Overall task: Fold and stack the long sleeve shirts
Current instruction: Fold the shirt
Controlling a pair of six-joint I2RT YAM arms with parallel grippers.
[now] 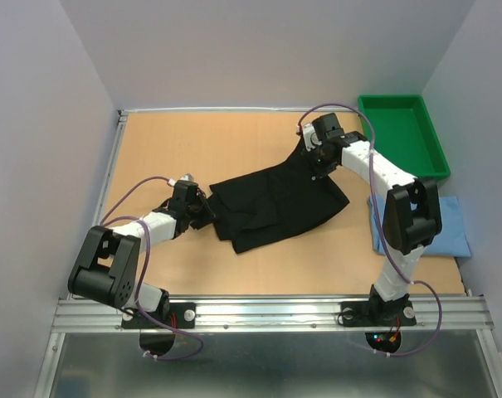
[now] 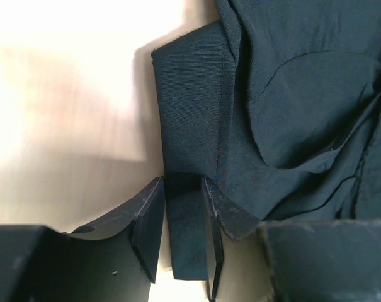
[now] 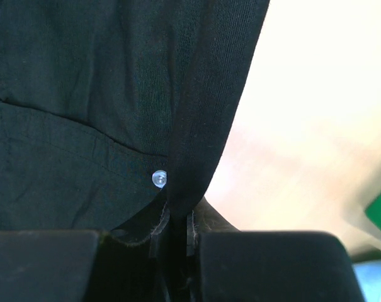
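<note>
The black shirt's edge [image 1: 300,156] is in my right gripper and the shirt's middle [image 1: 265,197] is clear, so I'll keep folding that edge over until it nears my left gripper.
The black long sleeve shirt [image 1: 275,203] lies crumpled in the middle of the table. My left gripper [image 1: 205,211] is at its left end. In the left wrist view the left gripper [image 2: 182,185] stands part open, its jaws astride a flat strip of the black shirt [image 2: 190,126], with a thin gap on the left side. My right gripper [image 1: 313,162] is at the shirt's far right corner. Seen from the right wrist, the right gripper [image 3: 174,217] is shut on a fold of black cloth [image 3: 203,113] beside a white button [image 3: 159,179]. The light blue shirt [image 1: 454,224] lies at the right, partly behind the right arm.
A green plastic tray [image 1: 400,133] stands at the back right corner, close behind the right arm. Metal rails run along the table's left edge [image 1: 109,166] and its near edge [image 1: 267,311].
</note>
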